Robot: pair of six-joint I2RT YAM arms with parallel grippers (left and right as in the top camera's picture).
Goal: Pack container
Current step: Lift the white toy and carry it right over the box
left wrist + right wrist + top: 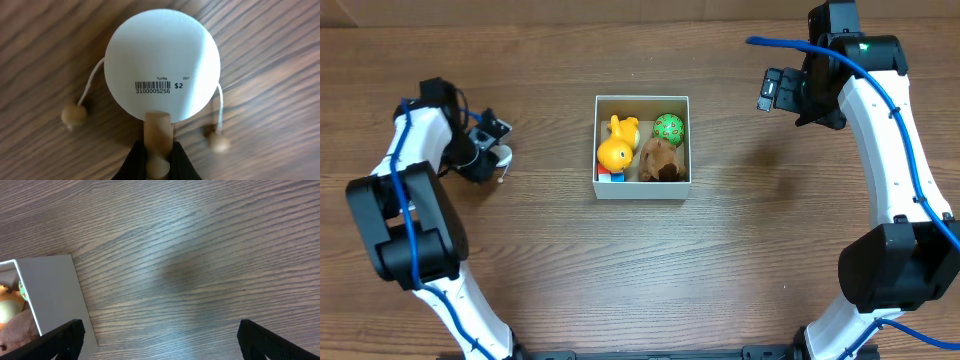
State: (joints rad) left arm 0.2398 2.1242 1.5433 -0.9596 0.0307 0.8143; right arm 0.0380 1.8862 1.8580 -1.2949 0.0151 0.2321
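Observation:
The rattle drum's handle is in my closed left gripper, and a gap is open beside the green ball. I keep carrying the drum until it hangs there.
The container, a white-walled square box, stands mid-table holding a yellow duck, a green ball and a brown plush toy. Far to its left, my left gripper is low over the table. In the left wrist view a white round rattle drum with a barcode sticker is held up off the wood, two beads hanging on strings at its sides. My left gripper is shut on its wooden handle. My right gripper hovers open to the right of the container, nothing between its fingers.
A small red and blue piece shows under the duck at the container's front left corner. The container's white wall fills the left of the right wrist view, bare wood beside it. Both arm bases stand at the table's front corners.

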